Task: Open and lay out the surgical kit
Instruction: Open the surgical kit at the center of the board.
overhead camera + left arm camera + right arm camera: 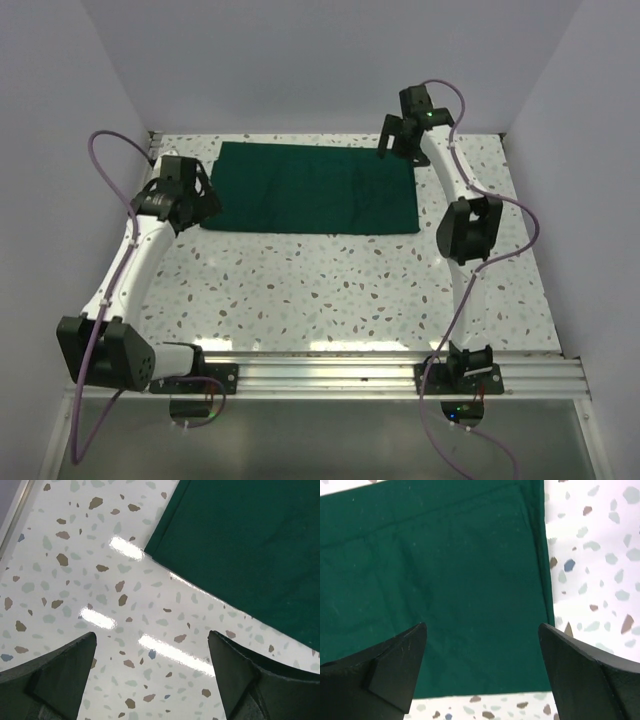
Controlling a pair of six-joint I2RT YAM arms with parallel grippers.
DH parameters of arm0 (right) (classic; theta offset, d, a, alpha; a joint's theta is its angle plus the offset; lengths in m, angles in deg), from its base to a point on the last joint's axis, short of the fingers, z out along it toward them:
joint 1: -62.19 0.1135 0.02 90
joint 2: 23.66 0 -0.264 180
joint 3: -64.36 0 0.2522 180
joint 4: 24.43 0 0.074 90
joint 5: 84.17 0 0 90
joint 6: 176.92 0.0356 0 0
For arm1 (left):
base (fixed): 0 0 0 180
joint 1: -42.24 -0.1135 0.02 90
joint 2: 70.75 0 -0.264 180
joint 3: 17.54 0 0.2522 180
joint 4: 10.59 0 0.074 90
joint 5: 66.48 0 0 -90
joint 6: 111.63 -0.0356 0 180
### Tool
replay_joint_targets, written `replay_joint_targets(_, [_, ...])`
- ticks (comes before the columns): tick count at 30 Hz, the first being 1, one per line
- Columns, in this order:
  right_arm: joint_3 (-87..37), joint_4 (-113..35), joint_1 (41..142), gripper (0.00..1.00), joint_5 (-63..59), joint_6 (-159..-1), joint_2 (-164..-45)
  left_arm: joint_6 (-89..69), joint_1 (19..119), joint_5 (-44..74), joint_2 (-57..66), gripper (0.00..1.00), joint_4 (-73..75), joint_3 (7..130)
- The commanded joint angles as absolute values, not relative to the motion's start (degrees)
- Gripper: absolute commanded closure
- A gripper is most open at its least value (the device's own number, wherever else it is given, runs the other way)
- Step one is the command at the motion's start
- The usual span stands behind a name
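Note:
My right gripper should pinch the upper flap's far corner [518, 491] and peel the flap open, because the upper flap [475, 585] lies folded over the cloth wrap, with that corner close to my right gripper.
The dark green cloth wrap [312, 188] lies flat and folded on the far half of the speckled table. No steel tray or instruments show in any view. My left gripper [200, 203] hovers at the cloth's near left corner. In the left wrist view it [151, 634] is open and empty over bare table, with the cloth [240, 545] at the upper right. My right gripper [397, 142] is at the cloth's far right corner. In the right wrist view it [481, 625] is open and empty above the cloth [445, 580], close to a corner.
The speckled table [330, 290] is closed in by pale walls on the left, back and right. A metal rail [330, 370] carrying both arm bases runs along the near edge. Purple cables loop off both arms.

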State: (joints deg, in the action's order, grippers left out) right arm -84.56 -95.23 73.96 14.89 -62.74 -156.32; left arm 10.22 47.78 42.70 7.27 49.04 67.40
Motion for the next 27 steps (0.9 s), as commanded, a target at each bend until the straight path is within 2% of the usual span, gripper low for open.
replay_joint_targets(1, [-90.8,-93.6,72.4,0.03,12.8,-63.0,-160.9,10.4,48.7,40.5,1.3,0.03,52.1,63.5])
replay_joint_targets(13, [-97.8,-80.0,68.3,0.10,6.8,-58.5,-172.4,16.3,49.4,43.3,-10.2,0.04,61.1,60.5])
replay_joint_targets(27, [-101.9,-75.0,66.5,0.16,4.8,-56.3,-182.1,23.0,50.0,45.4,-15.9,0.07,67.9,56.3])
